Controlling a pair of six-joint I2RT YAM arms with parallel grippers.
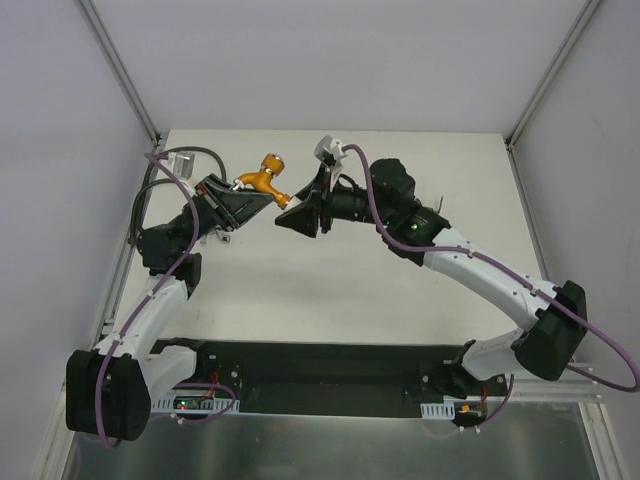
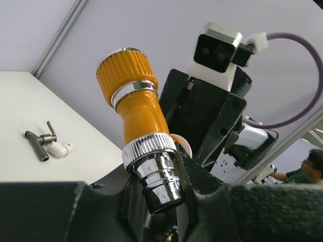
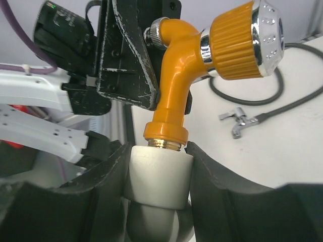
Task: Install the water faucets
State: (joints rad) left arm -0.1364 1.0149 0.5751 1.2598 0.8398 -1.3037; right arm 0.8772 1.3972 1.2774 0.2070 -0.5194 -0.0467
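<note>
Brass thread (image 3: 165, 144) appears above the white elbow fitting, so my left gripper should release the chrome spout (image 2: 157, 179) and regrip it once my right gripper turns the faucet back.
The shiny orange faucet (image 1: 266, 177) is held in the air between both grippers, above the back of the table. My left gripper (image 1: 243, 192) is shut on it; in the left wrist view (image 2: 166, 189) the fingers clamp the chrome spout of the orange faucet (image 2: 141, 108). My right gripper (image 1: 291, 213) is shut on a white elbow fitting (image 3: 157, 174). The orange faucet (image 3: 174, 85) stands in the fitting's mouth, with a ring of brass thread (image 3: 164, 144) showing. A dark grey-brown faucet (image 2: 39, 143) lies on the table beside another white elbow fitting (image 2: 60, 149). The blue faucet is out of view.
A long black hose (image 3: 255, 98) curls on the table at the back left, with a silver metal end piece (image 3: 235, 121). The hose also shows in the top view (image 1: 200, 155). Frame posts stand at the table's back corners.
</note>
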